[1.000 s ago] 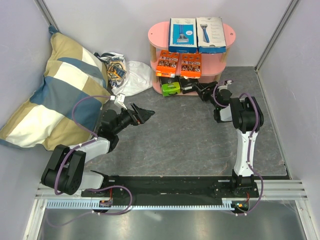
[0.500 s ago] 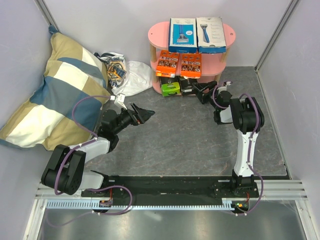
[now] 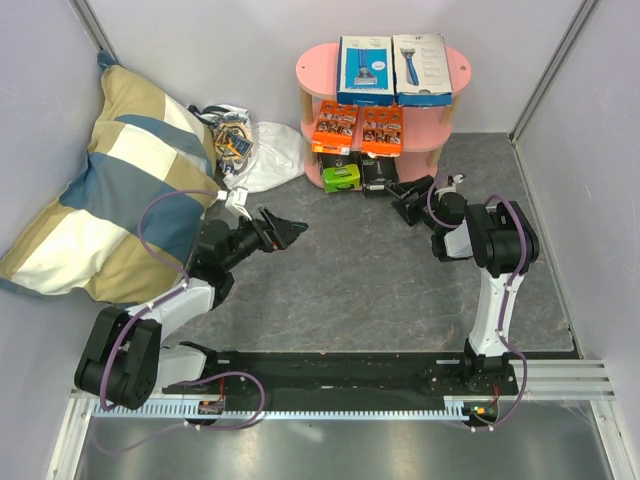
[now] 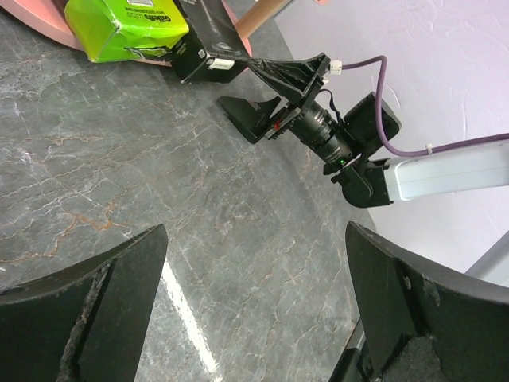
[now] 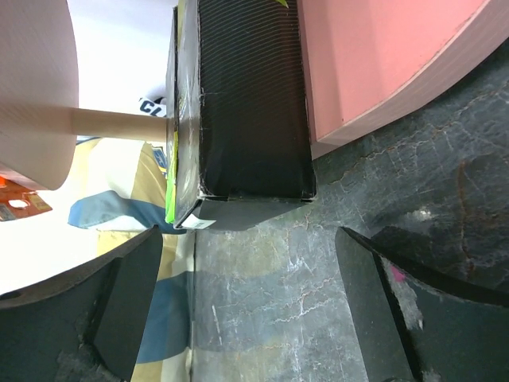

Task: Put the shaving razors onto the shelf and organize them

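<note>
Next, I reach farther [image 5: 253, 103] along the box with my right gripper, grip it and straighten it, since the black box's near end [image 3: 380, 188] slants past the bottom level's edge.
The pink shelf [image 3: 455, 62] stands at the back. Its top tier carries a blue box [image 3: 364, 68] and a white box [image 3: 421, 68]. Two orange cards [image 3: 335, 125] lie on the middle tier. A lime-green box [image 3: 342, 177] and a black box [image 3: 378, 172] sit on the bottom tier. My right gripper [image 3: 408, 203] is open just in front of the black box [image 5: 250, 103], apart from it, with only floor between its fingers [image 5: 248, 235]. Over the floor left of centre, my left gripper [image 3: 285, 228] is open and holds nothing [image 4: 256, 231].
A large checked pillow [image 3: 110, 170] leans in the left corner. A white plastic bag [image 3: 245, 140] of small items lies between it and the shelf. Walls close in on both sides. A wooden post [image 5: 119, 123] of the shelf stands left of the black box.
My right gripper opened, let go of the black box on the bottom tier and drew back toward the lower right. The left arm shifted only slightly.
</note>
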Robot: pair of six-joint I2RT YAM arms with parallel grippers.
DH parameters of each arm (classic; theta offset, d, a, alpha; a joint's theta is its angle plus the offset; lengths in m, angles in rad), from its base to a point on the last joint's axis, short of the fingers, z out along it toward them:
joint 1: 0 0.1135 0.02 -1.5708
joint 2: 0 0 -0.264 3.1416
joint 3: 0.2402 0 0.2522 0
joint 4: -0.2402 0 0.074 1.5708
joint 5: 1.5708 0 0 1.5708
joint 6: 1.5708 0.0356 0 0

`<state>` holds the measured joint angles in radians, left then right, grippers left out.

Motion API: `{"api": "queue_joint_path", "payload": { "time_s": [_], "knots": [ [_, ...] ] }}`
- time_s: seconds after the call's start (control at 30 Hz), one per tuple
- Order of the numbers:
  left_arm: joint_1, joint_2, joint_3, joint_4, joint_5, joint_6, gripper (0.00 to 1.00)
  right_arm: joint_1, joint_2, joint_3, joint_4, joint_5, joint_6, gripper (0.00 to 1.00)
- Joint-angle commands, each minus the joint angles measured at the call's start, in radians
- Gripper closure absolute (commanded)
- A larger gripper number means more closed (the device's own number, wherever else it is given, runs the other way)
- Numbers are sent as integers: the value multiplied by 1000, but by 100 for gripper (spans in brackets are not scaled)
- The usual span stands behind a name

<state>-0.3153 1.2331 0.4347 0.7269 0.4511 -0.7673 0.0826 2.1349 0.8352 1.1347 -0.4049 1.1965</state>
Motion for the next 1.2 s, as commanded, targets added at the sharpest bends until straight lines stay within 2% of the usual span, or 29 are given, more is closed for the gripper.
{"api": "queue_joint_path", "payload": {
  "time_s": [0.0, 0.07, 0.3, 0.37, 0.47, 0.5, 0.6, 0.77, 1.0, 1.17],
  "knots": [
    [7, -32, 36, -41, 9, 69, 0, 6, -44, 11, -39, 11, -43, 2],
    [7, -34, 33, -43, 12, 68, 0, 6, -44, 13, -46, 15, -40, 3],
    [7, -34, 33, -57, 11, 72, 0, 6, 11, 62, 39, -18, 15, 25],
    [7, -32, 35, -60, 11, 76, 0, 5, 5, 62, 53, -21, 23, 25],
    [7, -24, 39, -61, 11, 79, 0, 3, -35, 38, 30, -15, 3, 16],
    [7, -24, 41, -63, 11, 80, 0, 3, -47, 30, 22, -12, -6, 10],
    [7, -17, 42, -60, 14, 82, 0, 0, -98, 19, -64, 12, -66, 6],
    [7, -1, 42, -55, 14, 80, 0, -7, -160, 39, -226, 69, -159, 6],
    [7, 11, 41, -47, 14, 79, 0, -10, -211, 82, -345, 136, -259, 9],
    [7, 14, 38, -47, 15, 83, 0, -21, -164, 146, -360, 147, -272, 19]
  ]
}}
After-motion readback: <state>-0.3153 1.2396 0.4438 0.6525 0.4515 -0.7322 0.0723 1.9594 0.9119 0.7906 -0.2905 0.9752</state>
